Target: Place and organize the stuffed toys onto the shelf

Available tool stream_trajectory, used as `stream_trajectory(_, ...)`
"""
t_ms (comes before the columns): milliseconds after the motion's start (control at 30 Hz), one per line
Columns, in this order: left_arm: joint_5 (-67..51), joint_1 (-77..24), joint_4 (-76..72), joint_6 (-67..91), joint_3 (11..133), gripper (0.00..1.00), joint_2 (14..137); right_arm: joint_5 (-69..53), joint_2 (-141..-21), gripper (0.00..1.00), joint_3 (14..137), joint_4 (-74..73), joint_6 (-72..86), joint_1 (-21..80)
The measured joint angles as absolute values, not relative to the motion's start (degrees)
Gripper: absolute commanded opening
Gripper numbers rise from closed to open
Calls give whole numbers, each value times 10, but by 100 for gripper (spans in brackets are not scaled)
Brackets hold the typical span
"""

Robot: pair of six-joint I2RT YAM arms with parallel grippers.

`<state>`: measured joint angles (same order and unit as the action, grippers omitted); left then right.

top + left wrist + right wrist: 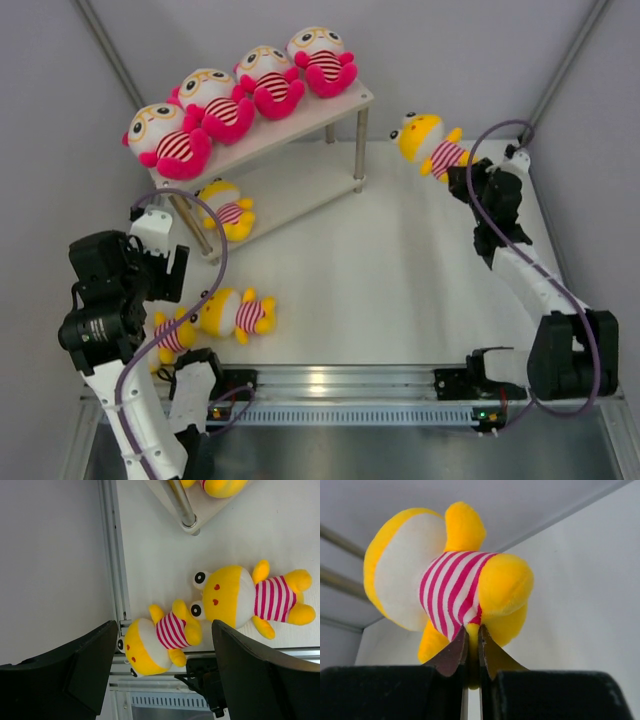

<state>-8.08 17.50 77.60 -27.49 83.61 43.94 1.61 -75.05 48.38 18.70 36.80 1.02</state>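
Note:
I can see that the held toy's head (420,138) points at the lower board's free part (295,188). I keep carrying the toy in with my right gripper until it sits next to the yellow toy there.
The shelf (335,108) stands at the back left. Several pink-limbed stuffed toys (225,100) sit in a row on its top board. One yellow toy (226,210) lies on the lower board. Two yellow toys lie on the table at the front left, one (237,313) beside the other (172,335); both show in the left wrist view (245,597) (155,642). My left gripper (165,680) is open and empty, hovering above them. My right gripper (472,640) is shut on the bottom of a yellow toy (445,575), held in the air at the back right (430,143).
A shelf leg (184,507) and the lower board's corner stand just beyond the two floor toys. The aluminium rail (340,385) with the arm bases runs along the near edge. Grey walls close in the table at the back and sides.

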Motion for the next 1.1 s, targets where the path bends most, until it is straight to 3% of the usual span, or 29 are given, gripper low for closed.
stream_trajectory(267,-84,158,776,-269,827,82,415,100,-595,0,345,189,428,227)
stream_trajectory(400,-92,151,776,-266,825,82,410,144,-599,0,326,217,461,360)
stream_trajectory(633,-100,141,776,-262,820,82,397,170,-774,0,413,295,490,473)
stream_trajectory(1100,-107,125,776,-258,820,82,393,306,-1118,0,724,313,575,521)
